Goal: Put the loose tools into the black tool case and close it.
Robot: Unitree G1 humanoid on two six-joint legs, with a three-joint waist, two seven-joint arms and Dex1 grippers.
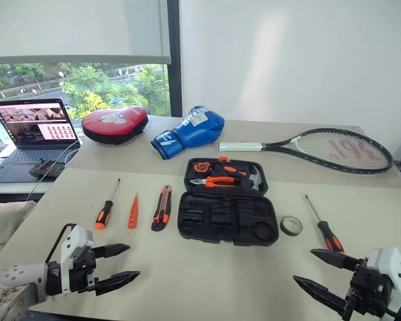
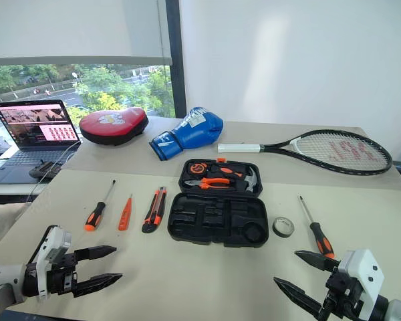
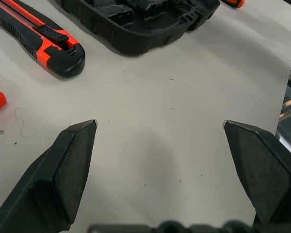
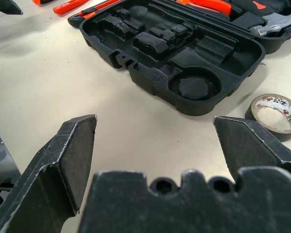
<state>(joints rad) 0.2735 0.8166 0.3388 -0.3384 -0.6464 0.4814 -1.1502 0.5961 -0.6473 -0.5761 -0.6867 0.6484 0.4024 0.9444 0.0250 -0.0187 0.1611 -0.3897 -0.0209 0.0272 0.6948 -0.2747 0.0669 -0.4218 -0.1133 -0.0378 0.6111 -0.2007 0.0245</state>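
The screwdriver [image 1: 108, 204] beside the tester lies free, and its handle points toward my open left gripper. I should keep reaching until the gripper's fingers close around that handle [image 1: 103, 218].
The black tool case [image 1: 214, 217] lies open at the table's middle, its near half showing bare slots. To its left lie an orange-and-black screwdriver [image 1: 105, 210], a slim orange tester screwdriver [image 1: 133, 214] and an orange-and-black utility knife [image 1: 162, 208]. On its right sit a small grey tape roll [image 1: 291, 225] and a second screwdriver [image 1: 324, 227]. My left gripper [image 1: 134, 261] hovers open near the front left edge, short of the knife [image 3: 39, 36]. My right gripper [image 1: 303, 265] stands open at the front right, facing the case [image 4: 174, 53] and the tape roll [image 4: 276, 114].
Orange-handled pliers and a hammer [image 1: 224, 179] sit in the case's far half. Behind it lie a blue boxing glove [image 1: 190, 130], a red punch pad [image 1: 113, 124] and a tennis racket [image 1: 334, 148]. A laptop [image 1: 33, 130] stands on a side table at the far left.
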